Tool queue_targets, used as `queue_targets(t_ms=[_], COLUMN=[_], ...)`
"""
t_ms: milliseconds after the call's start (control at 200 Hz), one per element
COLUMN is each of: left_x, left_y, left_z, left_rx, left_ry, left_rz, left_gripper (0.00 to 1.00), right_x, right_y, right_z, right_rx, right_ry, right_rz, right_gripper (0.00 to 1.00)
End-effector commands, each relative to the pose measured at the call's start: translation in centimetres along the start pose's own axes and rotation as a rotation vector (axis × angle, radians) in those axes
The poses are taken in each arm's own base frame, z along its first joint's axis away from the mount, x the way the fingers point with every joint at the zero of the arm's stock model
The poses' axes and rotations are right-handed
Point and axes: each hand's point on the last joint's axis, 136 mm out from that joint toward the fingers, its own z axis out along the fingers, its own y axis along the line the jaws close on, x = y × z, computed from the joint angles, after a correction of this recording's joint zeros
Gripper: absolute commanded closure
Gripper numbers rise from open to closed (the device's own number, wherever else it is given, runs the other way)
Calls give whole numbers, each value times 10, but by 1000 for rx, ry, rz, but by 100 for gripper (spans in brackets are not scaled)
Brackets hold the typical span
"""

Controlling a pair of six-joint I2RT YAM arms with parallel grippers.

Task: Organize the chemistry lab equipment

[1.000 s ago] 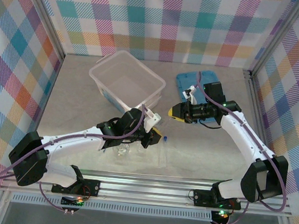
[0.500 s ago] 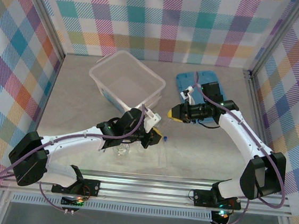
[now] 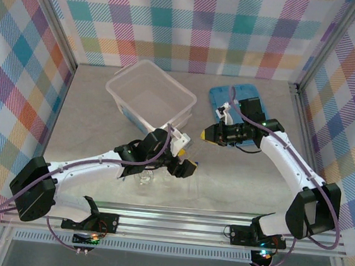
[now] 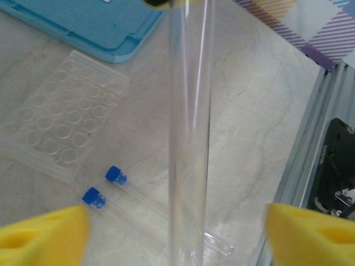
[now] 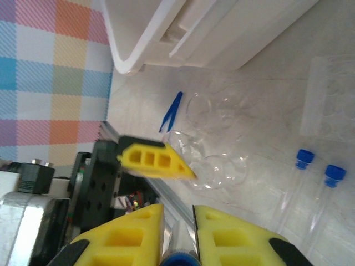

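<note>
The tube's body (image 4: 189, 138) has my left gripper's fingers around it, so next my left gripper moves back out of the way before my right gripper stands the tube in the well plate (image 4: 65, 112).
A thin clear blue-capped tube (image 4: 188, 111) runs straight between the wide-apart yellow fingers of my left gripper (image 4: 177, 233), touching neither. My right gripper (image 5: 178, 221) is shut on that tube just by its blue cap (image 5: 180, 259). From above, the left gripper (image 3: 186, 158) and right gripper (image 3: 204, 134) face each other near the table's middle. Two more blue-capped tubes (image 4: 115, 175) lie side by side on the table. A round glass flask (image 5: 222, 172), a small clear beaker (image 5: 202, 111) and dark-blue tweezers (image 5: 173, 111) lie near the tub.
The translucent white tub (image 3: 150, 95) stands at the back left, close behind the left arm. The flat blue lid (image 3: 235, 101) lies at the back right. A clear well plate (image 4: 66, 116) rests beside the lid. The metal rail (image 4: 333, 166) borders the table's near edge.
My left gripper has opened and let go of the tube. The right gripper has closed on the tube's capped end and shifted slightly.
</note>
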Motion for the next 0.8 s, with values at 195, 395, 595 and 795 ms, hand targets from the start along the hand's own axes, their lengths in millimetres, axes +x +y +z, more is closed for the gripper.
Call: queue_targets(t_ms=[195, 395, 595, 795], left_x=[-13, -10, -2, 12], left_y=[29, 44, 63, 78], left_z=[-27, -40, -53, -68], left_rx=[-178, -265, -358, -440], left_ry=[-91, -99, -99, -95], left_rz=[-42, -62, -107, -162], left_gripper=[0, 0, 5, 12], right_x=[-27, -39, -54, -65], right_y=[-9, -5, 2, 12], right_z=[-19, -23, -22, -11], right_rx=[298, 482, 586, 674], right_ry=[-197, -327, -428, -512], right_rz=[-118, -225, -309, -416], right_gripper=[91, 90, 90, 90])
